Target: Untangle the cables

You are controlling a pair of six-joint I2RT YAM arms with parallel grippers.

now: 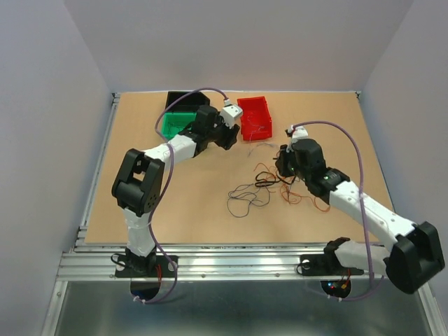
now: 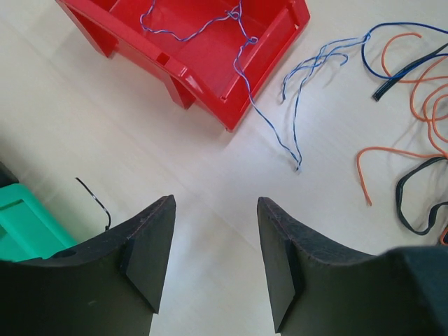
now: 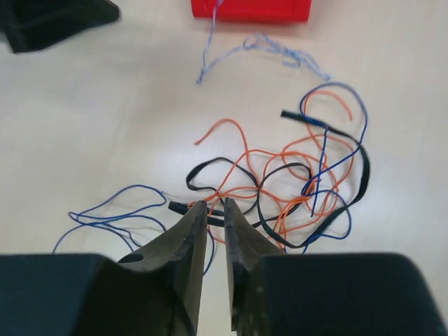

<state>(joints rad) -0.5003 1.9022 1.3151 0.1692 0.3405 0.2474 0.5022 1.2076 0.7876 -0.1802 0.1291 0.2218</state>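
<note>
The pale blue wire (image 2: pixel 264 117) turns back on itself in a sharp bend (image 2: pixel 298 166) outside the red bin, so both parts of the wire will come up together when I lift the bend.
A tangle of thin orange, black and blue cables (image 1: pixel 274 183) lies mid-table, with a looser dark loop (image 1: pixel 245 197) to its left. My right gripper (image 1: pixel 280 166) is above the tangle. In the right wrist view its jaws (image 3: pixel 215 204) stand almost closed and empty, with a black cable (image 3: pixel 210 162) and orange wire (image 3: pixel 280 155) on the table below. My left gripper (image 1: pixel 232 134) hovers open and empty (image 2: pixel 215 203) over bare table by the red bin (image 2: pixel 203 77). A pale blue wire (image 2: pixel 189 28) lies in that bin and trails out over the table.
A green bin (image 1: pixel 175 124) and a black bin (image 1: pixel 183 100) stand left of the red bin (image 1: pixel 253 115) at the back. The green bin's corner (image 2: pixel 24 224) and a short black wire end (image 2: pixel 94 201) sit left of my left fingers. Grey walls surround the table.
</note>
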